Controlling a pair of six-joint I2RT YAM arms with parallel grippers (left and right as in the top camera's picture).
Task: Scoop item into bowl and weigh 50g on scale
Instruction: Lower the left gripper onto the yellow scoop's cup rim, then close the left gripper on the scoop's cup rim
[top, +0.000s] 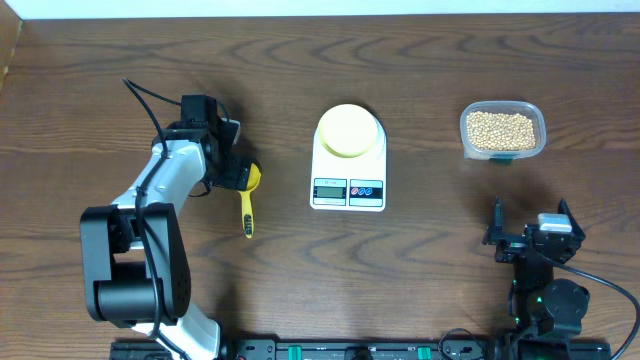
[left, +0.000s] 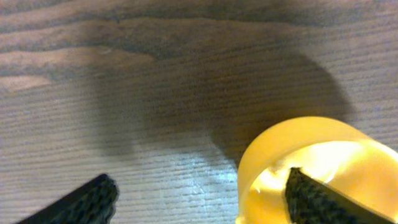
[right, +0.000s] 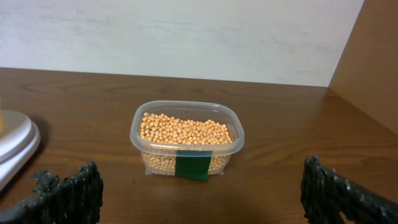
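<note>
The scoop's handle (top: 247, 215) points at the table's front edge. My left gripper should turn the handle toward my right gripper's side and pinch the cup's side (left: 247, 174) before lifting.
The pale yellow bowl (top: 349, 130) stands on the white scale (top: 348, 190) at mid-table. Tan beans (top: 501, 127) fill a clear tub (right: 186, 140) at the back right. A yellow scoop (top: 247, 208) lies left of the scale, handle toward the front edge. My left gripper (top: 238, 176) is down over the scoop's cup (left: 311, 155) and open. One finger (left: 314, 202) is inside the cup, the other (left: 81, 202) outside on the wood, well apart from the cup wall. My right gripper (right: 200, 180) stands open near the front right, facing the tub, with nothing between its fingers.
The scale's rim (right: 15, 140) shows at the left edge of the right wrist view. A green tape strip (right: 191, 167) marks the tub's front. A pale wall rises behind the table's far edge.
</note>
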